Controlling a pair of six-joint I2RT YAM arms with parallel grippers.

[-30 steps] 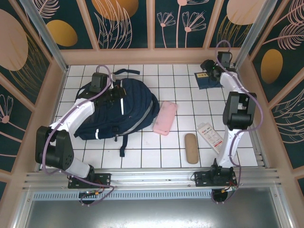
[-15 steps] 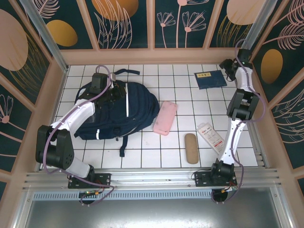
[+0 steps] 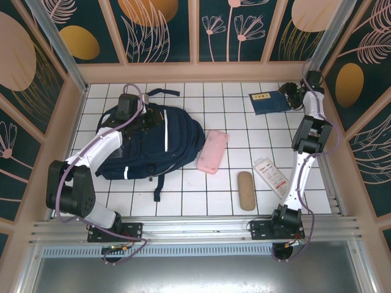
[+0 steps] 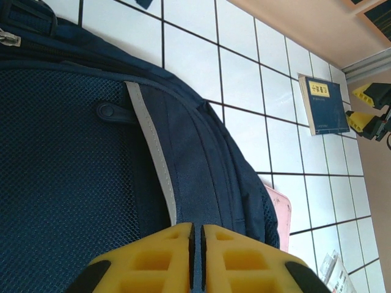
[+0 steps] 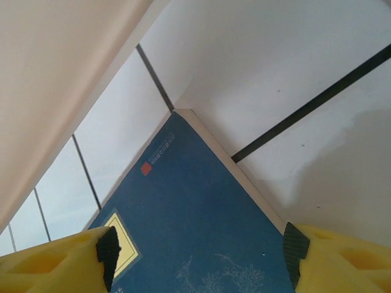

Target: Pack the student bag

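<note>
The blue book is in the far corner, away from my left gripper, so my right gripper should slide it beside the bag for both grippers to grasp.
The student bag lies flat on the left of the white tiled floor, navy with white stripes. My left gripper hovers over its upper part. In the left wrist view its yellow fingers are nearly closed and empty just above the bag's fabric, beside a white stripe. At the far right corner lies a blue book with a yellow label. My right gripper is at its right end, open, its black pads wide apart over the book's cover in the right wrist view.
A pink pencil case lies just right of the bag. A tan oval case and a white box with red print sit nearer the front right. The back wall and the right wall close in on the book.
The right arm moved right and came down to the book's right end, with its jaws opening wider. The bag's top fabric shifted slightly under the left gripper.
</note>
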